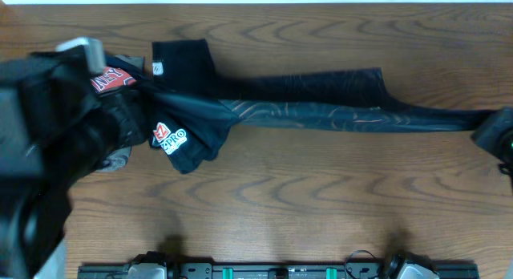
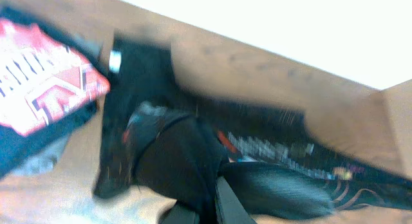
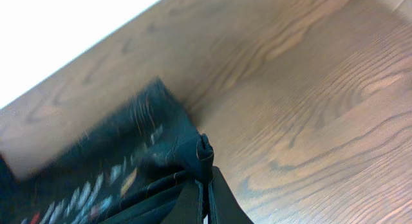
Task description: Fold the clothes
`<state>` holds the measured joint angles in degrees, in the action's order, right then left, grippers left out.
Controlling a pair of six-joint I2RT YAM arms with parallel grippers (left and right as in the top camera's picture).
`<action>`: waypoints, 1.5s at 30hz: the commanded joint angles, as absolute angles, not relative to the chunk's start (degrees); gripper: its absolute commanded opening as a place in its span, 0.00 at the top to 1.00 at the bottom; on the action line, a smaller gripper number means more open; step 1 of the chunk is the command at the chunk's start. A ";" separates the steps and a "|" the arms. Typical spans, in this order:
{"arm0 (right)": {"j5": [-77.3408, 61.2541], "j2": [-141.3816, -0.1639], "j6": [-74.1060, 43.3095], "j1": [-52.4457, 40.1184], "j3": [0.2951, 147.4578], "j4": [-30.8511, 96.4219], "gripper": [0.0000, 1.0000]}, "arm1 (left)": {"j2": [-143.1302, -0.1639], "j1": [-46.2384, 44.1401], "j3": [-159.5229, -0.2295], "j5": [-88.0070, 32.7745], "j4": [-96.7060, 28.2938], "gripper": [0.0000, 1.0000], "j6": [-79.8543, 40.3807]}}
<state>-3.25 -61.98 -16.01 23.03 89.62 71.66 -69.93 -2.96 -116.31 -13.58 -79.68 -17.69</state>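
Observation:
My two grippers should swing the black garment toward the far edge [image 1: 321, 16] and lay it flat before folding, because it hangs bunched in a narrow band [image 1: 321, 107].
The clothes [image 1: 321, 111] are one black garment with thin orange and white wavy lines, pulled into a long band across the table. Its bunched left end shows an orange, white and blue logo [image 1: 170, 139]. My left gripper [image 2: 211, 205] is shut on a fold of the black cloth [image 2: 187, 159]; from above, the blurred left arm [image 1: 80, 127] covers it. At the far right edge, my right gripper [image 1: 493, 139] is shut on the garment's other end. In the right wrist view a small tuft of cloth [image 3: 203, 153] sticks out above the shut gripper [image 3: 205, 195].
A red shirt with white lettering [image 1: 115, 78] [image 2: 38, 76] lies at the back left on darker blue fabric [image 2: 26, 153], next to the left arm. A black rail [image 1: 280, 271] runs along the front edge. Bare wood table [image 1: 321, 191] lies in front of the garment.

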 commanded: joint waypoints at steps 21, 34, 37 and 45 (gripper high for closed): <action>-9.54 -84.62 -2.07 22.79 99.53 68.49 0.99 | -94.91 -4.14 -124.36 -14.39 -66.37 0.94 -13.32; -10.52 -89.54 -18.09 23.14 107.33 32.73 0.99 | -104.36 -4.40 -129.62 -18.02 -24.69 0.94 -24.25; -8.67 -89.32 -18.22 24.95 114.34 33.95 0.99 | -104.29 -3.97 -136.68 -18.13 -23.29 0.94 -24.43; -2.02 -89.58 -15.00 27.75 120.60 50.11 0.99 | -103.74 -2.85 -144.44 -26.55 -42.41 0.94 -22.63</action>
